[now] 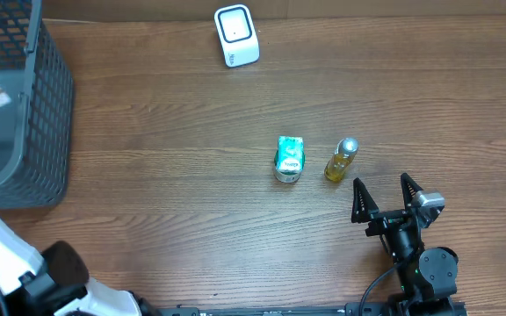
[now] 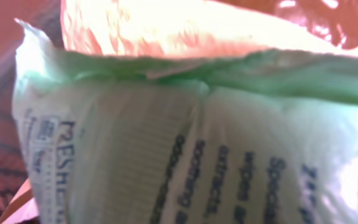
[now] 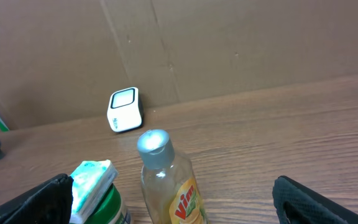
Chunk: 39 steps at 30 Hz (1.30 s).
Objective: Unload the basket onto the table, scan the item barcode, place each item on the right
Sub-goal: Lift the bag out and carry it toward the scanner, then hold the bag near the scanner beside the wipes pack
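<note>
My left gripper should keep on, as the wood (image 1: 174,162) between the basket and green can is clear, and carry the wipes pack there (image 1: 222,175) until it rests, then release.
A pale green wipes pack (image 2: 216,143) with dark print fills the left wrist view, right against the camera. It covers the left gripper's fingers, which seem shut on it. An orange packet (image 2: 166,25) lies behind it. The white barcode scanner (image 1: 236,35) stands at the table's far edge and also shows as the scanner (image 3: 124,109) in the right wrist view. My right gripper (image 1: 383,189) is open and empty, just short of a yellow Vim bottle (image 1: 341,160). That bottle (image 3: 166,180) stands upright just beyond the black fingers (image 3: 309,199).
A green can (image 1: 289,165) with a teal pack on top stands left of the bottle. A dark mesh basket (image 1: 33,132) takes up the far left. A cardboard wall (image 3: 229,50) runs behind the table.
</note>
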Tool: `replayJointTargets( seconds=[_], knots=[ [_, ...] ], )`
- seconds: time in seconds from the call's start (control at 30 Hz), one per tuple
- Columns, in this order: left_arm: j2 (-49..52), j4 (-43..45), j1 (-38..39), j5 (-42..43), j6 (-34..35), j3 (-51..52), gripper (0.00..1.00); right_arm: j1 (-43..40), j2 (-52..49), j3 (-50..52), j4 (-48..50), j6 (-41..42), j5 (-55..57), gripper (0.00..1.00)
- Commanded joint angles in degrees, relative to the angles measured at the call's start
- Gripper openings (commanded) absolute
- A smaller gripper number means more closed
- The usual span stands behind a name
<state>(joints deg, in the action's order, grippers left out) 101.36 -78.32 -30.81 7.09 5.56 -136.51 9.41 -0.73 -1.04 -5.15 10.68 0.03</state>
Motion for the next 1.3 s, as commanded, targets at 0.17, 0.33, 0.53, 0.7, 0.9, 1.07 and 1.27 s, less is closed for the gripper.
replayJointTargets(
  seconds=[0.17,0.33,0.53,0.7,0.9,1.07,1.27],
  knots=[
    [-0.48,-11.06,14.93,-0.22,1.29,3.02,0.23,-0.07,0.57,0.59,0.35,0.02,0.26,1.00],
    [-0.48,-9.51,25.92,-0.68,2.32,12.15,0.21,-0.07,0.57,0.59,0.35,0.02,0.26,1.00],
    [-0.48,0.79,39.15,-4.31,8.81,27.96,0.23,-0.07,0.57,0.59,0.35,0.02,0.26,1.00],
    [-0.46,11.06,48.85,-9.07,19.30,40.87,0.19,-0.07,0.57,0.59,0.35,0.02,0.26,1.00],
    [-0.44,23.02,57.18,-14.86,33.79,53.68,0.17,-0.07,0.57,0.59,0.35,0.02,0.26,1.00],
    [-0.44,31.76,61.90,-19.34,35.43,61.57,0.17,-0.07,0.57,0.59,0.35,0.02,0.26,1.00],
    [-0.42,36.68,63.19,-21.46,35.85,66.36,0.16,-0.07,0.57,0.59,0.35,0.02,0.26,1.00]
  ],
)
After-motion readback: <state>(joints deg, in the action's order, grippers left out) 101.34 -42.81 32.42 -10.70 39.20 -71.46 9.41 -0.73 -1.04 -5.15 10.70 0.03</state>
